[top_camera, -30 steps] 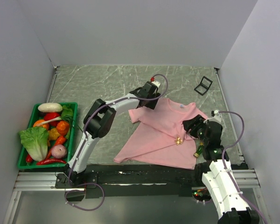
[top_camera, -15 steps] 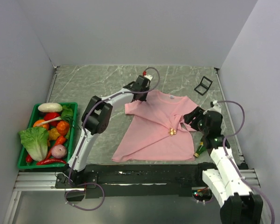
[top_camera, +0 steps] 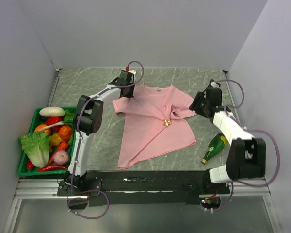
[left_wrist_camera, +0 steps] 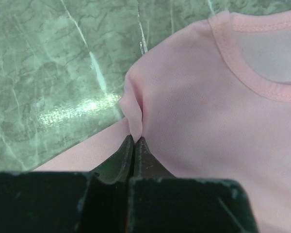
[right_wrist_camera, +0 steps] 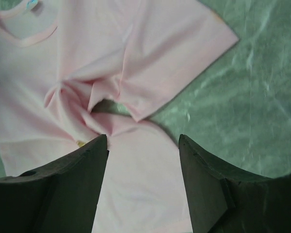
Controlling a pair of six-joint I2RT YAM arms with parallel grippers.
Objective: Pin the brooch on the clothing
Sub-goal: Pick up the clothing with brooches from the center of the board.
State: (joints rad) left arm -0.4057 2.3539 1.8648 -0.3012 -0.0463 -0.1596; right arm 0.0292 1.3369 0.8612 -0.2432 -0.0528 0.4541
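My gripper will pull the clothing outward, away from my base, and the brooch (top_camera: 167,123) will move along with the clothing, because the folds (top_camera: 167,113) gather tightly at the brooch.
The clothing (top_camera: 153,124), a light pink T-shirt, lies rumpled on the marble table, collar toward the back. The brooch (top_camera: 168,122), a tiny orange-gold pin, sits at a bunched fold near the shirt's middle. My left gripper (top_camera: 122,96) is at the shirt's back-left shoulder. In the left wrist view, the left gripper (left_wrist_camera: 135,139) is shut on a pinched ridge of pink fabric (left_wrist_camera: 203,111). My right gripper (top_camera: 194,104) hovers by the right sleeve. In the right wrist view, the right gripper (right_wrist_camera: 143,141) is open above the shirt (right_wrist_camera: 136,179), holding nothing. A speck of the brooch (right_wrist_camera: 81,143) shows beside its left finger.
A green crate (top_camera: 72,108) of vegetables stands at the left edge. A green bottle (top_camera: 214,147) lies on the table at the front right, beside the right arm. Grey walls close the table on three sides.
The left gripper has shut on the shirt's shoulder and dragged the whole shirt, brooch included, toward the back left. The right arm has swung toward the back, staying open.
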